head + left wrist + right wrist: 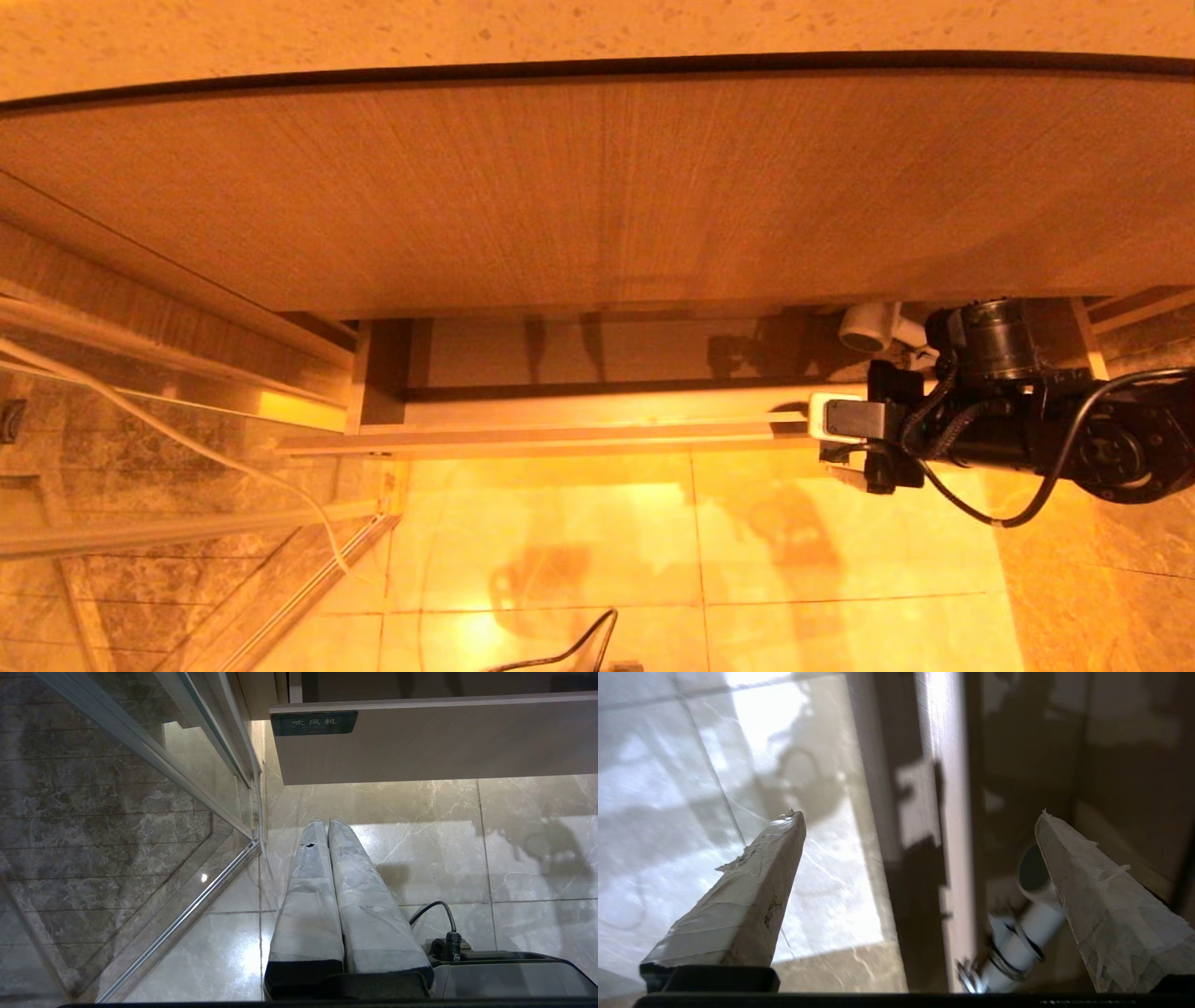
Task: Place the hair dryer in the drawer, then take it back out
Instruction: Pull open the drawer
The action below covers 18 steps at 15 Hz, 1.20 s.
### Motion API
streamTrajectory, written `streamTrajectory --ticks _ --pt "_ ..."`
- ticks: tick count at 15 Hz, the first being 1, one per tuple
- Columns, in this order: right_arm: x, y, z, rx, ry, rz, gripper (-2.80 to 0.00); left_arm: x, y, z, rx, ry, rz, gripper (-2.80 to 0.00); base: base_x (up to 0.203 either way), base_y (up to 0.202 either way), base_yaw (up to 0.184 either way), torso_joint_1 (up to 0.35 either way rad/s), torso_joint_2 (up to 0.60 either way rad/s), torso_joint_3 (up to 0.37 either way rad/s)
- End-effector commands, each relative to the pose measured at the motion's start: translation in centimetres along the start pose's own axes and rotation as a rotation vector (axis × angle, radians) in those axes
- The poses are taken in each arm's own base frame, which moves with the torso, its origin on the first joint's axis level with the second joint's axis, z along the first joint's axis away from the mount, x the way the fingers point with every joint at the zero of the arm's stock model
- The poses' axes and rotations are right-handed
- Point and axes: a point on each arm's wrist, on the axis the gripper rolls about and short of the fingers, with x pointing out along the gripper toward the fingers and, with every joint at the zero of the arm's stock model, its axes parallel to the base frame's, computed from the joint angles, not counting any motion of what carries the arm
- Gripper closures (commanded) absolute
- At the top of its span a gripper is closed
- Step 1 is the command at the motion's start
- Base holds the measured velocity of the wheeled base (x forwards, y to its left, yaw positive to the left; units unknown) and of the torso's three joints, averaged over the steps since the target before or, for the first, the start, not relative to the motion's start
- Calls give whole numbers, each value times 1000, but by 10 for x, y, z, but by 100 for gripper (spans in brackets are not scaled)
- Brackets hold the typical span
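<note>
The drawer's sides (383, 373) run back under the panel. The drawer (583, 420) should slide farther out and take the hair dryer along when I pull the drawer's rim.
The wide wood-grain drawer (560, 431) stands pulled out below the tall panel. The white hair dryer (873, 329) lies inside at the drawer's right end, dark round mouth facing left. My right gripper (837, 448) hovers open over the drawer's front rim (945, 812) with nothing between its fingers. One taped finger (756, 896) is over the floor, the other (1092, 891) over the drawer beside the hair dryer (1031, 933), apart from it. My left gripper (325, 822) hangs shut and empty over the floor tiles, below the drawer front (420, 746).
A tall wood-grain panel (597, 187) and stone countertop (597, 23) sit above the drawer. A glass shower partition (140, 392) with metal frame (177, 924) stands at the left, a white cable (187, 439) across it. A dark label (314, 722) marks the drawer front. Glossy tiles (653, 541) lie below.
</note>
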Motion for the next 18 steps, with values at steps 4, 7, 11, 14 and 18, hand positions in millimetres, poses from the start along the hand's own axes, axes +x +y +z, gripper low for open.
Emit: streamTrajectory --ticks 4,7,11,14,18 --pt "-14 2 0 -10 74 46 -280 0 0 0 -1 -1 0 0 0 0 0 0 0 0" --pt "-24 7 -2 -33 84 71 -280 0 0 0 -1 -1 0 0 0 0 0 0 0 0" --pt "-41 13 -3 -82 95 101 -280 0 0 0 -1 -1 0 0 0 0 0 0 0 0" --pt "-60 15 -3 -105 92 78 -280 0 0 0 -1 -1 0 0 0 0 0 0 0 0" --pt "-87 18 -3 -107 69 28 -280 0 0 0 -1 -1 0 0 0 0 0 0 0 0"
